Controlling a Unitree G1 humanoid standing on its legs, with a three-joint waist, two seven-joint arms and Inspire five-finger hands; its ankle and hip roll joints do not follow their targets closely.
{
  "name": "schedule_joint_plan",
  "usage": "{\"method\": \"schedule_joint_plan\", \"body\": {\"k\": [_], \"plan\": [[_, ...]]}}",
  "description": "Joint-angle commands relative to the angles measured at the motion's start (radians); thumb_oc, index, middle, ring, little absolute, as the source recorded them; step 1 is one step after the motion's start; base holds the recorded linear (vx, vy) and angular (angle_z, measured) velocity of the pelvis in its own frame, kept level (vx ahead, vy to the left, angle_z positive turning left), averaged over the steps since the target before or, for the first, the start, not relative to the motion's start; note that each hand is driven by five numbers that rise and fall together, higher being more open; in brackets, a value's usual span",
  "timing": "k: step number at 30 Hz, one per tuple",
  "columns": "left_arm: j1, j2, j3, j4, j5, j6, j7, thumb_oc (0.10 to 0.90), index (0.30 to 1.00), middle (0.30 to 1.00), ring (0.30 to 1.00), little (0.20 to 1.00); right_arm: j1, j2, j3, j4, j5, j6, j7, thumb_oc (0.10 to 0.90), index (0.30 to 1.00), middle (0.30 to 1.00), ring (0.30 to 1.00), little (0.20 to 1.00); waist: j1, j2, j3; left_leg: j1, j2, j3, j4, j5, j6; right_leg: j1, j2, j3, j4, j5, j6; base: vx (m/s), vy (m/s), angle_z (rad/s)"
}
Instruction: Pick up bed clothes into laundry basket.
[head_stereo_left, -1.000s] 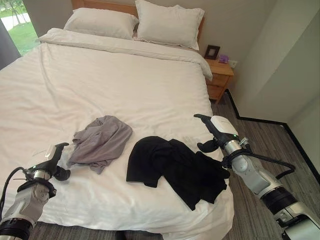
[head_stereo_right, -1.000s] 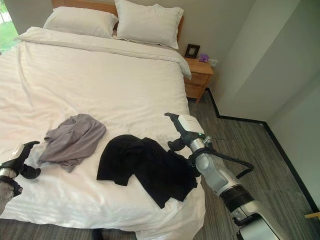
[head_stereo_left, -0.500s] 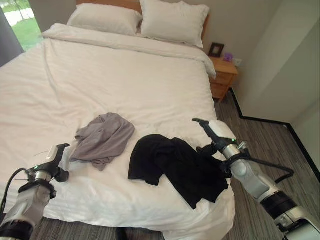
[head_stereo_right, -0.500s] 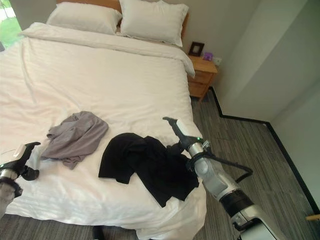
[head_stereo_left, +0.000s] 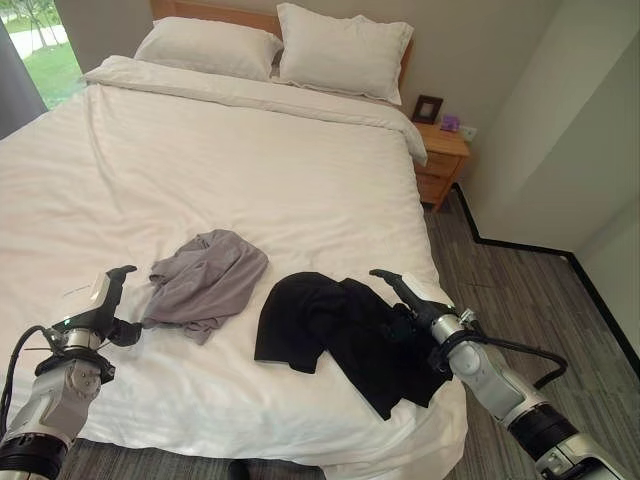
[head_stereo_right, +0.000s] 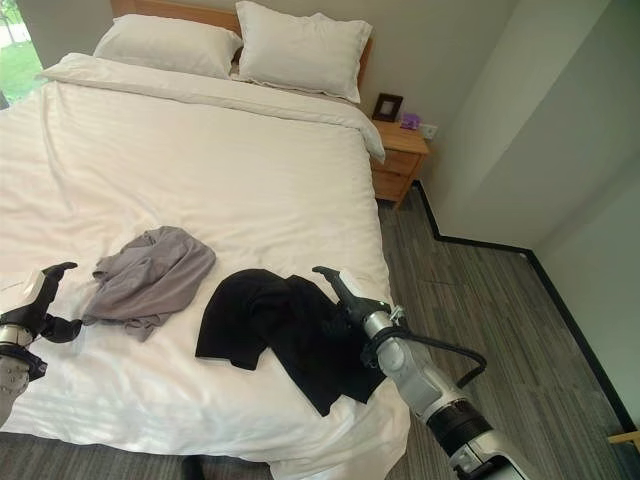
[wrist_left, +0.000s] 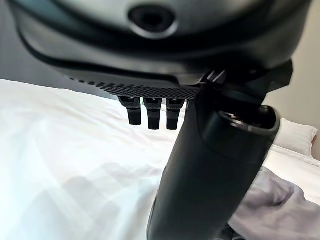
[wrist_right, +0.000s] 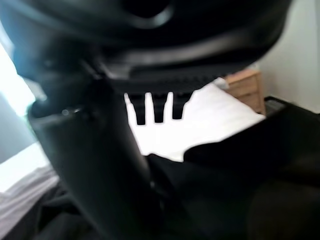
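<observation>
The black garment (head_stereo_left: 345, 335) is spread out with loose corners (head_stereo_left: 384, 406), so it will bunch up into folds and hang down from the robot's right gripper when the robot carries it.
A crumpled grey garment (head_stereo_left: 205, 280) lies on the white bed (head_stereo_left: 250, 170) near its foot. A black garment (head_stereo_left: 335, 325) is spread beside it toward the bed's right edge. My left hand (head_stereo_left: 98, 310) hovers just left of the grey garment, open, with its thumb pointing down and nothing in it. The left wrist view shows the grey cloth (wrist_left: 280, 205) past the thumb (wrist_left: 210, 170). My right hand (head_stereo_left: 415, 300) is low over the right part of the black garment, open and empty. The right wrist view shows black cloth (wrist_right: 240, 185) beneath its fingers.
Two white pillows (head_stereo_left: 340, 45) rest against the headboard. A wooden nightstand (head_stereo_left: 442, 160) with a small picture frame (head_stereo_left: 428, 107) stands at the bed's far right. Grey plank floor (head_stereo_left: 520, 290) runs along the right side, bounded by a wall.
My right hand has come down and leftward onto the edge of the black garment. My left hand has edged closer to the grey garment. The camera has shifted slightly.
</observation>
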Motion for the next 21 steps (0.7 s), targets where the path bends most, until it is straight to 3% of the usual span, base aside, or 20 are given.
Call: {"method": "schedule_joint_plan", "body": {"k": [1, 10, 19, 20, 21], "plan": [[-0.097, 0.046, 0.05, -0.044, 0.023, -0.006, 0.076, 0.8, 0.9, 0.9, 0.9, 0.9, -0.101, -0.004, -0.022, 0.043, -0.037, -0.02, -0.031, 0.8, 0.9, 0.9, 0.9, 0.9, 0.022, 0.047, -0.021, 0.043, -0.03, 0.02, 0.008, -0.117, -0.026, 0.03, -0.049, -0.026, 0.013, -0.03, 0.06, 0.0, 0.0, 0.0], [-0.199, 0.058, -0.008, -0.057, 0.085, 0.01, 0.128, 0.8, 0.9, 0.9, 0.9, 0.9, -0.124, 0.094, 0.034, 0.213, -0.075, -0.012, -0.066, 0.8, 0.9, 0.9, 0.9, 0.9, 0.024, 0.051, 0.003, 0.008, -0.027, 0.017, 0.008, -0.112, -0.027, -0.001, -0.051, -0.035, 0.013, -0.028, 0.062, 0.0, 0.0, 0.0], [-0.272, 0.059, -0.003, -0.125, 0.088, 0.002, 0.193, 0.8, 0.9, 0.9, 0.9, 0.9, -0.118, 0.157, 0.064, 0.283, -0.076, -0.018, -0.092, 0.8, 0.9, 0.9, 0.9, 0.9, 0.023, 0.062, 0.022, -0.038, -0.026, 0.007, 0.008, -0.106, -0.03, -0.043, -0.056, -0.037, 0.013, -0.026, 0.063, 0.0, -0.001, 0.02], [-0.465, 0.087, -0.136, -0.04, 0.099, 0.029, 0.199, 0.8, 0.9, 0.9, 0.9, 0.9, -0.139, 0.165, 0.102, 0.293, -0.07, -0.024, -0.079, 0.8, 0.9, 0.9, 0.9, 0.9, -0.002, 0.066, 0.016, -0.037, -0.024, 0.014, 0.008, -0.106, -0.032, -0.046, -0.056, -0.034, 0.013, -0.026, 0.064, 0.05, 0.02, 0.0], [-0.569, 0.074, -0.222, 0.029, 0.123, 0.041, 0.193, 0.8, 0.9, 0.9, 0.9, 0.9, -0.147, 0.186, 0.145, 0.311, -0.05, -0.025, -0.089, 0.529, 0.493, 0.493, 0.493, 0.493, -0.025, 0.07, 0.01, -0.033, -0.022, 0.024, 0.008, -0.106, -0.033, -0.049, -0.055, -0.026, 0.013, -0.025, 0.066, 0.05, 0.028, 0.12]]}}
